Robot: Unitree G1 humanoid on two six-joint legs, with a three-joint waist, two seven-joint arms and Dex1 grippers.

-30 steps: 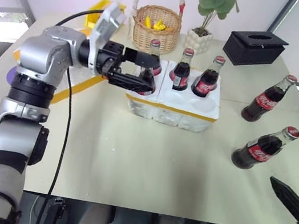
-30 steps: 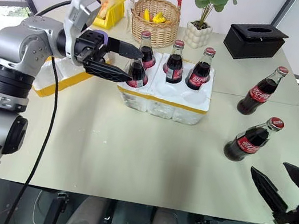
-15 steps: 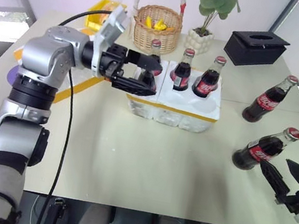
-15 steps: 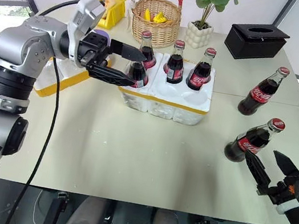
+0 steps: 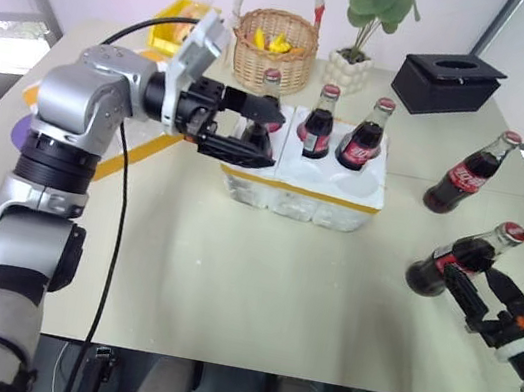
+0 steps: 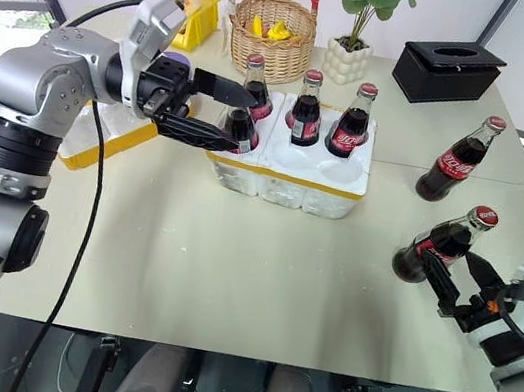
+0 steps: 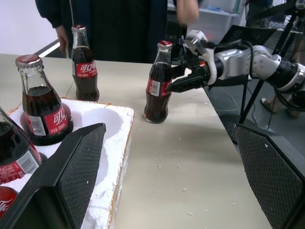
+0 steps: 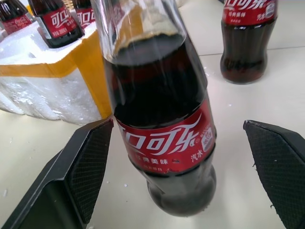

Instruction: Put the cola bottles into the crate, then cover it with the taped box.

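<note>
The near cola bottle [image 5: 461,259] will go down only part of the way when I lower it in, because the back row bottles show their labels [image 5: 358,153] above the crate's holes.
The crate [image 5: 304,185], a white styrofoam block with a yellow band, holds several cola bottles: three along its back row [image 5: 319,125] and one in the front left hole [image 5: 252,139]. My left gripper [image 5: 274,137] is open, with no bottle between its fingers. Two more cola bottles stand loose on the table at the right, one near [image 5: 454,258] and one farther back [image 5: 469,172]. My right gripper [image 5: 473,278] is open, its fingers straddling the near bottle [image 8: 164,119] low down. The taped box [image 6: 98,149] lies at the left, mostly hidden behind my left arm.
A wicker basket [image 5: 273,48], a potted plant [image 5: 351,70] and a black tissue box [image 5: 448,82] line the back of the table. A yellow object [image 6: 195,12] sits at the back left. People stand beyond the table in the left wrist view.
My right gripper has come forward from the table's near right edge and now has the near loose bottle between its open fingers. The left gripper has stayed at the crate.
</note>
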